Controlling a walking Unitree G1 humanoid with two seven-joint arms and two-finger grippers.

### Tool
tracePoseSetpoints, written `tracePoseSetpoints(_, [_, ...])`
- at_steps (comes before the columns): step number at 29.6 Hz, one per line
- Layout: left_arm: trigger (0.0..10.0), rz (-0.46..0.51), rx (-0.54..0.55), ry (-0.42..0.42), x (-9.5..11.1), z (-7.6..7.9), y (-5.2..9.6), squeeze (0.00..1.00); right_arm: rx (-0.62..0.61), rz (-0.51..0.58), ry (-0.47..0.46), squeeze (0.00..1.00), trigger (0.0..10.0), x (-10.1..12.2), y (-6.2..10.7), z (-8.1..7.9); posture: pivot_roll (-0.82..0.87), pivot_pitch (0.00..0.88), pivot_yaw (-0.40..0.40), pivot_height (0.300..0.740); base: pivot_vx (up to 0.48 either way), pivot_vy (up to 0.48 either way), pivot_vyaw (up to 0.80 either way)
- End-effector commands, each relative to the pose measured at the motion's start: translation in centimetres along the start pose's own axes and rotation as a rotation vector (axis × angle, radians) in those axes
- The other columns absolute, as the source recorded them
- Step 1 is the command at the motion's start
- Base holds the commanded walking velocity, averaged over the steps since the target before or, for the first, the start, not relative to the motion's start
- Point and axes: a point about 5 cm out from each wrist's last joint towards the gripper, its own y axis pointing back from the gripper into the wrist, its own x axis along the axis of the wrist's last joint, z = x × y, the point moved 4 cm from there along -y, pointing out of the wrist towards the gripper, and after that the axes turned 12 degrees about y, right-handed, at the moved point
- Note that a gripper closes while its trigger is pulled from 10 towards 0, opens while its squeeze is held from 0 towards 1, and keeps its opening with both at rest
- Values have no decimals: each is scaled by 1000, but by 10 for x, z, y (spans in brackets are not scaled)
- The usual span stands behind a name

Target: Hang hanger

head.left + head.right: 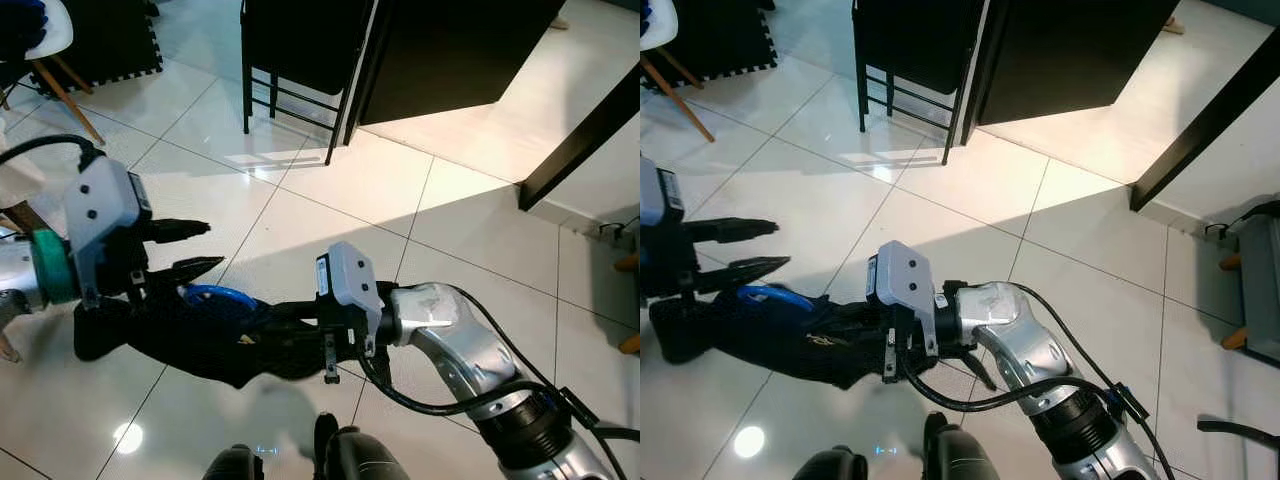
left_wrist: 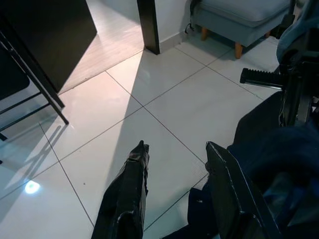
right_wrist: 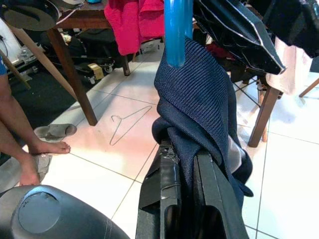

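Observation:
The navy garment (image 1: 200, 340) has a bit of gold (image 1: 246, 340) showing among its folds, so it will show a larger gold print when I carry the hanger.
A dark navy garment (image 1: 190, 345) is draped over a blue hanger (image 1: 215, 298) and held low over the tiled floor. My right gripper (image 3: 184, 152) is shut on the garment's folds just below the blue hanger (image 3: 177, 30); in the left eye view its fingers are buried in the cloth beyond the white wrist housing (image 1: 345, 285). My left gripper (image 1: 212, 246) hovers at the garment's left end, open, its lower finger just above the hanger. In the left wrist view the left gripper (image 2: 177, 147) has bare floor between its fingers, with the garment (image 2: 279, 164) beside one finger.
A black chair frame (image 1: 290, 90) and a dark open door (image 1: 450, 50) stand ahead. A grey sofa (image 2: 239, 15) is off to the right. A wire hanger (image 3: 127, 124) lies on the floor near a person's bare feet (image 3: 47, 148) and a table leg (image 3: 70, 74).

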Motion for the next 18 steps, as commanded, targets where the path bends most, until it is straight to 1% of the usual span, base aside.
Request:
tracePoseSetpoints(1, [10000, 11, 19, -20, 5, -4, 4, 0, -12, 16, -2, 0, 0, 2, 2, 2, 107, 127, -21, 740, 0, 0, 0])
tracePoseSetpoints(4, [10000, 18, 42, -29, 8, -9, 6, 0, -15, 18, -3, 0, 0, 2, 2, 2, 107, 127, -21, 740, 0, 0, 0])
tracePoseSetpoints(5, [10000, 13, 69, -49, 13, -17, 14, 0, -20, 24, -6, 0, 0, 3, 2, 3, 108, 129, -21, 740, 0, 0, 0])
tracePoseSetpoints(6, [10000, 13, 69, -49, 13, -17, 14, 0, -20, 24, -6, 0, 0, 3, 2, 3, 108, 129, -21, 740, 0, 0, 0])
tracePoseSetpoints(7, [10000, 8, 72, -54, 14, -18, 17, 0, -23, 26, -7, 0, 0, 4, 2, 3, 108, 129, -21, 740, 0, 0, 0])
tracePoseSetpoints(9, [10000, -42, 34, -78, 12, -15, 28, 0, -33, 30, -10, 0, 0, 5, 3, 5, 109, 132, -18, 740, 0, 0, 0])
tracePoseSetpoints(10, [10000, -42, 34, -78, 12, -15, 28, 0, -33, 30, -10, 0, 0, 5, 3, 5, 109, 132, -18, 740, 0, 0, 0])
tracePoseSetpoints(12, [10000, -136, -58, -107, 6, -4, 41, 0, -48, 33, -11, 0, 0, 5, 5, 9, 117, 136, -16, 740, 0, 0, 0])
tracePoseSetpoints(13, [10000, -136, -58, -107, 6, -4, 41, 0, -48, 33, -11, 0, 0, 5, 5, 9, 117, 136, -16, 740, 0, 0, 0])
tracePoseSetpoints(14, [10000, -220, -153, -128, 1, 9, 49, 0, -60, 33, -9, 0, 0, 5, 7, 12, 117, 136, -16, 740, 0, 0, 0])
tracePoseSetpoints(15, [10000, -250, -188, -136, -1, 13, 51, 0, -64, 34, -8, 0, 0, 5, 7, 13, 117, 136, -16, 740, 0, 0, 0])
tracePoseSetpoints(16, [10000, -250, -188, -136, -1, 13, 51, 0, -64, 34, -8, 0, 0, 5, 7, 13, 117, 136, -16, 740, 0, 0, 0])
tracePoseSetpoints(18, [10000, -288, -234, -141, -5, 18, 54, 0, -70, 36, -4, 0, 0, 5, 7, 15, 130, 138, -12, 740, 0, 0, 0])
